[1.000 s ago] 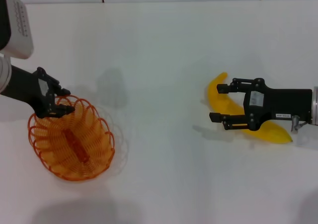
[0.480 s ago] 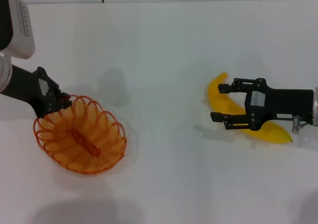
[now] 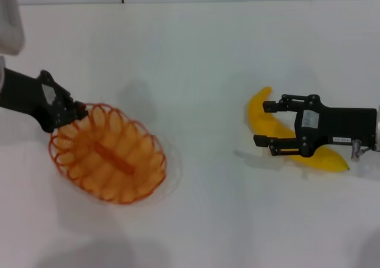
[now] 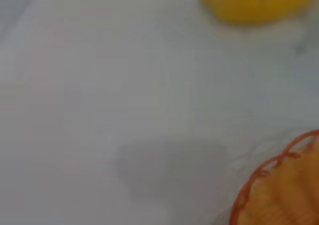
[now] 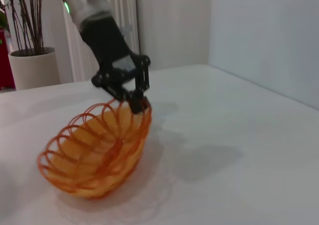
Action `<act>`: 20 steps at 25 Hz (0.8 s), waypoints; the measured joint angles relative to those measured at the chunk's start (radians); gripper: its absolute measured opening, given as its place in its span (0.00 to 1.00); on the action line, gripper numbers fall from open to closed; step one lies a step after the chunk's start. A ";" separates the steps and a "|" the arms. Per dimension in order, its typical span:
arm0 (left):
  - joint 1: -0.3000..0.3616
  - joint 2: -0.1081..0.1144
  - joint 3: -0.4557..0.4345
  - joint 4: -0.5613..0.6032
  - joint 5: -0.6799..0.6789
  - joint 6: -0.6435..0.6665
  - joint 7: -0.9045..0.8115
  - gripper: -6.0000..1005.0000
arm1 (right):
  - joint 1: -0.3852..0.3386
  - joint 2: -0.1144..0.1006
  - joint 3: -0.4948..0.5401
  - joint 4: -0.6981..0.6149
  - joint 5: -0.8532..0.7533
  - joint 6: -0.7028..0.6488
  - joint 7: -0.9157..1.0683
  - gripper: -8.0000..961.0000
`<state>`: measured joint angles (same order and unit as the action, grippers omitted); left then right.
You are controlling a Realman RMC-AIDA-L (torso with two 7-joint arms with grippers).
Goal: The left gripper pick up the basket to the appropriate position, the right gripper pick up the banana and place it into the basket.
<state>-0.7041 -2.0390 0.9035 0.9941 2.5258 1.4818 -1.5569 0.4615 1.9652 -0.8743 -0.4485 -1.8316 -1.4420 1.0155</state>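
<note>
I should use my left gripper to swing the basket square into the open space (image 3: 178, 103) near the banana before I open that gripper, because the basket hangs crooked (image 3: 110, 154) and far from the banana.
The orange wire basket (image 3: 110, 155) is on the left of the white table, tilted, held by its far-left rim. My left gripper (image 3: 70, 114) is shut on that rim; the right wrist view shows the same gripper (image 5: 133, 101) pinching the basket (image 5: 94, 152). The yellow banana (image 3: 261, 116) lies on the table at the right, partly hidden under my right gripper (image 3: 266, 124), which is open and hovers over its middle. In the left wrist view the banana (image 4: 254, 5) and the basket rim (image 4: 264, 172) show.
The white table (image 3: 196, 60) has open surface between basket and banana. A wall edge runs along the back. A potted plant (image 5: 32, 60) stands beyond the table's far side in the right wrist view.
My left gripper has carried the basket to the right and slightly away from me, turning it. The right gripper and the banana have stayed where they were.
</note>
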 joint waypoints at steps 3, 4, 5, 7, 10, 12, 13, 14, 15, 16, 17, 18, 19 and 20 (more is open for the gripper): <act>0.035 0.001 -0.024 0.072 -0.057 0.044 -0.057 0.09 | -0.007 -0.001 0.001 0.000 0.001 0.000 0.000 0.83; 0.046 0.002 -0.027 0.089 -0.080 0.053 -0.085 0.09 | -0.008 -0.002 0.001 0.000 0.002 0.000 0.000 0.83; 0.055 0.003 -0.031 0.103 -0.104 0.062 -0.120 0.09 | -0.009 -0.002 0.002 0.000 0.002 0.000 0.000 0.83; 0.059 0.004 -0.047 0.111 -0.129 0.080 -0.170 0.08 | -0.009 -0.002 0.003 0.001 0.003 0.001 0.000 0.83; 0.055 0.005 -0.076 0.109 -0.167 0.104 -0.231 0.07 | -0.009 -0.003 0.004 0.001 0.003 0.001 0.000 0.83; 0.050 0.005 -0.080 0.093 -0.187 0.103 -0.275 0.07 | -0.008 -0.003 0.004 0.001 0.003 0.001 0.000 0.83; 0.048 0.005 -0.080 0.087 -0.189 0.100 -0.283 0.07 | -0.006 -0.002 0.005 0.001 0.003 0.002 0.000 0.83; 0.040 0.004 -0.077 0.061 -0.189 0.085 -0.305 0.07 | -0.003 -0.001 0.005 0.001 0.003 0.002 0.000 0.83; 0.030 0.003 -0.076 0.035 -0.185 0.065 -0.320 0.07 | -0.001 0.001 0.005 -0.001 0.003 0.004 0.000 0.83; 0.021 0.002 -0.074 0.008 -0.180 0.044 -0.336 0.07 | 0.000 0.002 0.005 -0.003 0.003 0.007 0.000 0.83; 0.011 0.002 -0.071 -0.024 -0.174 0.013 -0.348 0.07 | 0.000 0.002 0.005 -0.003 0.003 0.007 0.000 0.83; -0.006 0.002 -0.069 -0.070 -0.169 -0.028 -0.360 0.07 | 0.001 0.003 0.005 -0.004 0.005 0.010 0.000 0.83; -0.024 0.002 -0.067 -0.111 -0.165 -0.065 -0.367 0.07 | 0.002 0.004 0.005 -0.005 0.009 0.013 0.000 0.83; -0.045 0.002 -0.065 -0.157 -0.162 -0.106 -0.370 0.07 | 0.003 0.005 0.005 -0.005 0.016 0.017 0.000 0.83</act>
<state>-0.7495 -2.0375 0.8384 0.8372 2.3634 1.3754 -1.9266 0.4642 1.9703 -0.8697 -0.4537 -1.8155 -1.4250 1.0155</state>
